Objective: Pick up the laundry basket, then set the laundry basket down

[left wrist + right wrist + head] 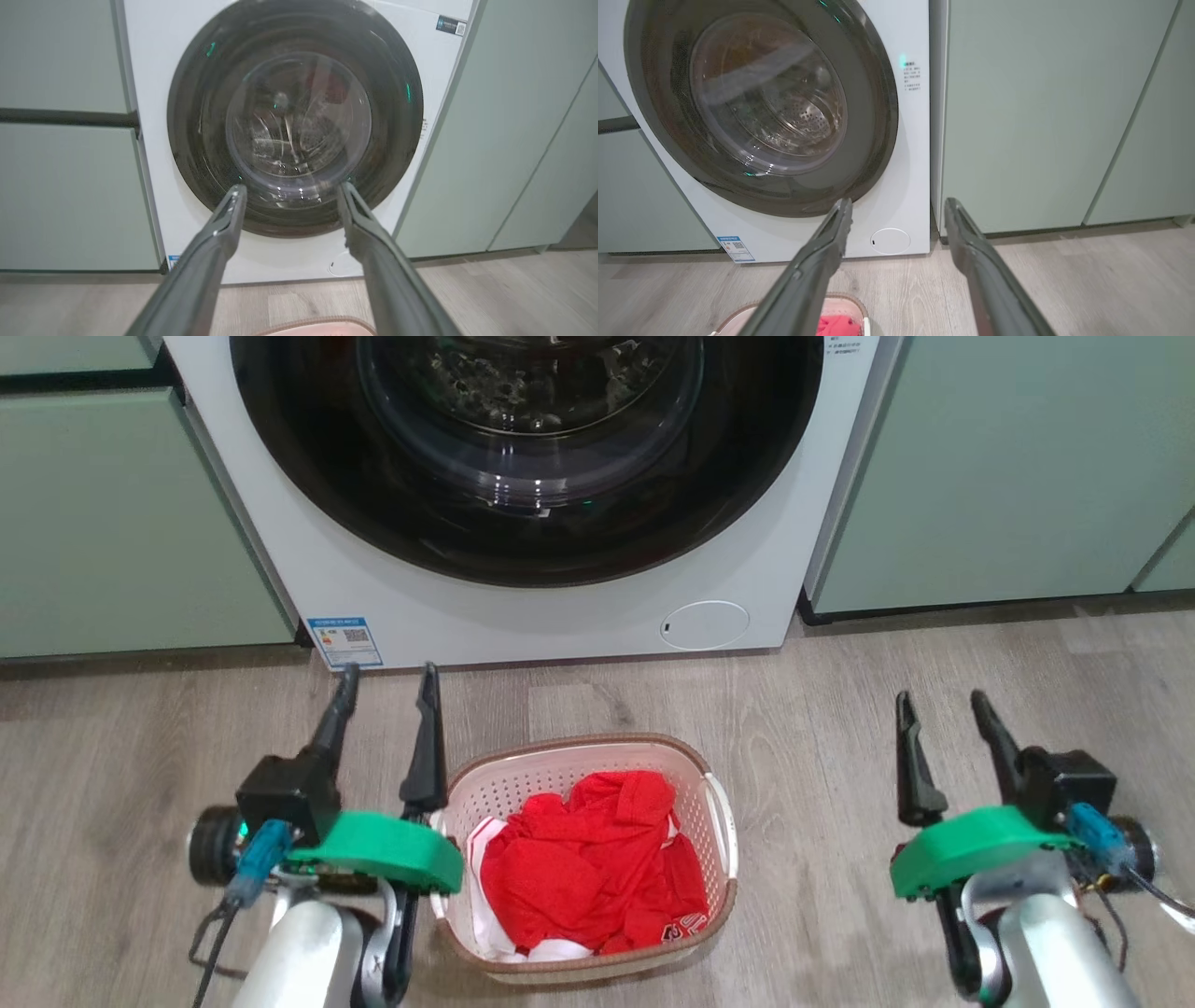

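Observation:
White handles (723, 825) sit opposite each other across the laundry basket's brown rim (588, 861), so the laundry basket should come up level with its clothes settled when the robot lifts both handles.
The laundry basket (717, 831), pink with perforated walls, a brown rim and white side handles, sits on the wood floor before the washer. Red and white clothes (588, 868) fill it. My left gripper (387, 677) is open just left of the basket, its fingers raised above the floor and pointing at the washer. My right gripper (941, 702) is open well to the right of the basket, holding nothing. The basket's far rim (313, 324) peeks in at the bottom of the left wrist view, and its corner (852, 301) with red cloth shows low in the right wrist view.
A white front-loading washer (560, 607) with a dark round door (523, 439), shut, stands straight ahead. Pale green cabinets flank it on the left (112, 523) and right (1008, 476). Wood floor (822, 728) stretches around the basket.

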Controlling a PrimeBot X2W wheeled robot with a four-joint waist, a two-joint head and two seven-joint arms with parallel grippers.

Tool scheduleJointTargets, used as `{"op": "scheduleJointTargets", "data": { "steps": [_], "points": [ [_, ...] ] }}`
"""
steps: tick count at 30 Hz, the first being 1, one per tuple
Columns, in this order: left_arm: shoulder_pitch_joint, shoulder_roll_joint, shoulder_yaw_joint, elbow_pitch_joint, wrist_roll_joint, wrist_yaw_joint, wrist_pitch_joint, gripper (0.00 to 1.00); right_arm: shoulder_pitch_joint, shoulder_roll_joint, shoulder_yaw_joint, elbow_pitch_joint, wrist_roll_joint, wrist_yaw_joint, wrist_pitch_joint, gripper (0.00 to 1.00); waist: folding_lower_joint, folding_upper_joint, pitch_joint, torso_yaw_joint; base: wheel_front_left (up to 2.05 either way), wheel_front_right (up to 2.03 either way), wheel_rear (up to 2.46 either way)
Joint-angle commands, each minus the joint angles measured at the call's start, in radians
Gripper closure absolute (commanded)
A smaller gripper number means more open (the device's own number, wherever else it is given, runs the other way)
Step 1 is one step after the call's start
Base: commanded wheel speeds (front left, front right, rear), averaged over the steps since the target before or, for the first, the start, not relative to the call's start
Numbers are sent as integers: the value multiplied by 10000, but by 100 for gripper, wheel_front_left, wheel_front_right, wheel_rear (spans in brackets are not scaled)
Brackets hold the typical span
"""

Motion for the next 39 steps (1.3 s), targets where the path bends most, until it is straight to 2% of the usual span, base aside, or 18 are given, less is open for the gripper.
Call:
{"op": "scheduleJointTargets", "data": {
  "steps": [1,7,11,23,31,39],
  "points": [
    [-303,-23,342,-555,341,96,-139,0,-597,14,156,-497,-302,65,-160,0,0,0,10,-3,0,0,0],
    [-123,-126,582,-1016,891,17,-315,0,-624,55,183,-1383,-1041,69,-354,0,0,0,30,-9,0,0,0],
    [-18,-146,497,-968,1370,10,-432,0,-465,62,300,-1452,-1641,71,-473,0,0,0,29,-12,0,0,0],
    [163,-158,196,554,937,-83,-433,0,-268,73,158,-216,-1653,71,-475,0,0,0,-29,-3,0,0,0],
    [47,-159,64,1235,578,-141,-433,0,-375,74,182,-4,-1546,71,-475,0,0,0,-69,4,0,0,0],
    [-26,-159,31,1323,588,-111,-433,0,-371,75,254,100,-1365,71,-473,0,0,0,-83,-3,0,0,0]
  ]
}}
